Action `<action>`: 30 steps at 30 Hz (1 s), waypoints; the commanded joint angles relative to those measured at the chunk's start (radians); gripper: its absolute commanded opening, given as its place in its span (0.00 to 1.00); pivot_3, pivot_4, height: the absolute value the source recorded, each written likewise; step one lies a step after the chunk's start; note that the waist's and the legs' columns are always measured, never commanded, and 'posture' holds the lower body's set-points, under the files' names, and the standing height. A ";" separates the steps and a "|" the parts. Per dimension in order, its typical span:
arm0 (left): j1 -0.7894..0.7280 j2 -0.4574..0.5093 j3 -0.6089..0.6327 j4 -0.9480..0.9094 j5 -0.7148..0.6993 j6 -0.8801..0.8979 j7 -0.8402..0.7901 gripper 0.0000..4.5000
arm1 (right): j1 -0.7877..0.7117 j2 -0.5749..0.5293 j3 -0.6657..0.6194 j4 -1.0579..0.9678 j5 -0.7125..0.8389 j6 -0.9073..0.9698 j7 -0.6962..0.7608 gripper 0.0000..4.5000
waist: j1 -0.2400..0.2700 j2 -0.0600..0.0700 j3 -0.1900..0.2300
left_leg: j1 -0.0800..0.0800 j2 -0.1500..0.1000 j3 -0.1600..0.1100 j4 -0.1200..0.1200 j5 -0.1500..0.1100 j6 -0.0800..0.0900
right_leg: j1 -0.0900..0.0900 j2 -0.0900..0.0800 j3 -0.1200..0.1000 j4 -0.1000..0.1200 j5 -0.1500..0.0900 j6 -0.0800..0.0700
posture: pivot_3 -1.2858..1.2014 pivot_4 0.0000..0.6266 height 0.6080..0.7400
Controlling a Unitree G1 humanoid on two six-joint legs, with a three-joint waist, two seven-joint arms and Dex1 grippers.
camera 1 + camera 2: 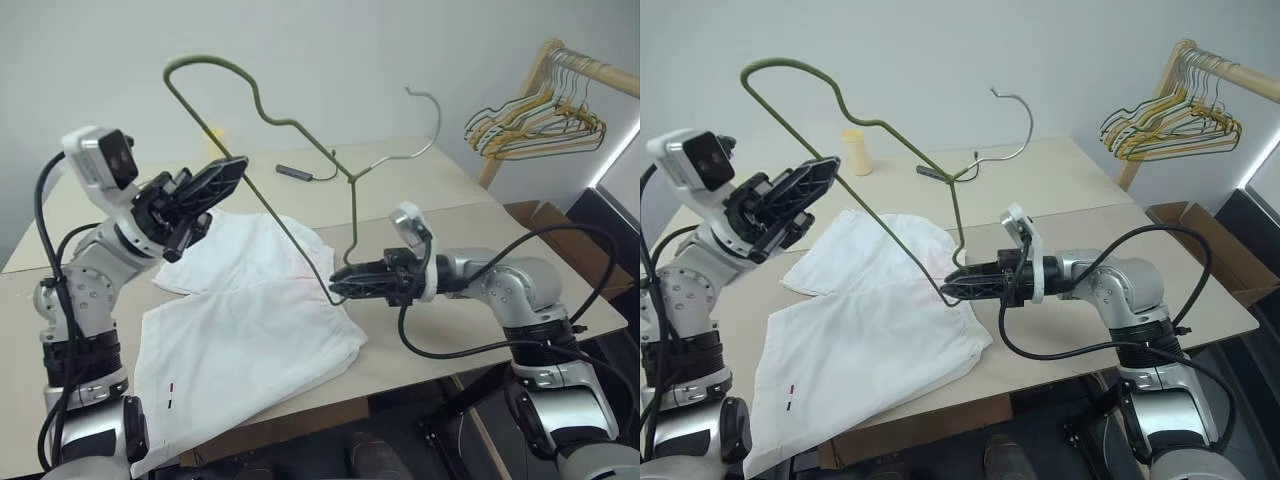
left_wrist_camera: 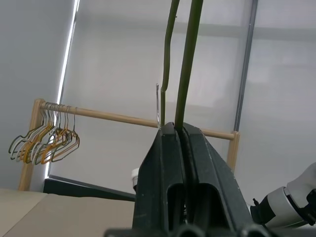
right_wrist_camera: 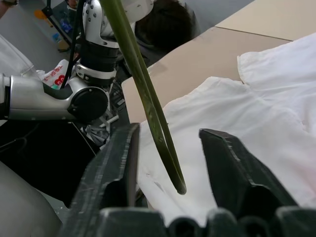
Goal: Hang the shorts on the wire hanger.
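The hanger in the left gripper (image 1: 251, 184) is still up in the air on the waistband side of the shorts, so the robot's right gripper should grab the hanger's lower corner (image 1: 334, 297) and lower the hanger next to the waistband.
The white shorts (image 1: 240, 340) lie spread flat on the table, with tiny dark marks near the near hem. Above them, the wire hanger (image 1: 352, 215) is held tilted; it is a thin olive-green frame with a grey hook. My left gripper (image 1: 235, 165) is shut on the hanger's long straight side, and the wire (image 2: 186, 74) rises from between its closed fingers. My right gripper (image 1: 338, 285) reaches in level at the shorts' right edge. The hanger's lower corner (image 3: 148, 108) hangs between its fingers (image 3: 123, 163), which stand apart from the wire.
A wooden rail (image 1: 590, 68) at the back right carries a bunch of yellow, orange and green hangers (image 1: 535, 125). A small dark object (image 1: 293, 172) and a pale cup (image 1: 853, 152) sit on the far table. A cardboard box (image 1: 560, 225) stands right of the table.
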State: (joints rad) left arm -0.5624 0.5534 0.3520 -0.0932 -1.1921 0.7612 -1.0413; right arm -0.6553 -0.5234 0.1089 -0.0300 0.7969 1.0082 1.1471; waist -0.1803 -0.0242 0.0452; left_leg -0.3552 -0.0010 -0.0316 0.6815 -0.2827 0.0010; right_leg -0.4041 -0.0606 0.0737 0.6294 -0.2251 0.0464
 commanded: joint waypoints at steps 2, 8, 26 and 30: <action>-0.032 -0.005 0.011 0.002 0.004 -0.028 -0.010 0.00 | -0.011 -0.007 -0.015 -0.055 0.015 -0.007 0.007 0.06 | 0.000 0.000 0.000 | 0.000 0.000 0.000 0.000 0.000 0.000 | 0.000 0.000 0.000 0.000 0.000 0.000 | 0.45 0.00 1.00; -0.036 -0.017 0.008 0.006 0.002 -0.035 -0.017 0.00 | 0.028 0.026 -0.003 -0.103 -0.031 -0.082 -0.035 0.01 | 0.000 0.000 0.000 | 0.000 0.000 0.000 0.000 0.000 0.000 | 0.000 0.000 0.000 0.000 0.000 0.000 | 0.45 0.00 1.00; -0.031 -0.004 0.010 -0.002 0.027 -0.056 -0.095 0.00 | 0.044 0.004 -0.060 -0.033 0.035 -0.033 0.004 0.81 | -0.001 0.000 0.000 | 0.001 0.000 0.000 0.000 0.000 0.000 | 0.000 0.000 0.000 0.000 0.000 0.000 | 0.45 0.00 1.00; -0.041 -0.002 0.011 -0.013 0.017 -0.056 -0.099 0.00 | 0.037 0.024 -0.038 -0.001 0.043 -0.008 0.022 0.81 | -0.001 0.000 0.000 | 0.001 0.000 0.000 0.000 0.000 0.000 | 0.000 0.000 0.000 0.000 0.000 0.000 | 0.45 0.00 1.00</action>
State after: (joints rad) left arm -0.5703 0.5414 0.3509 -0.0782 -1.1627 0.7233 -1.1323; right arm -0.5883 -0.5079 0.0732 -0.0300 0.8103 0.9897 1.1520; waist -0.1817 -0.0242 0.0451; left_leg -0.3547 -0.0009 -0.0313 0.6815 -0.2827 0.0010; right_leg -0.4036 -0.0602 0.0738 0.6294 -0.2251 0.0465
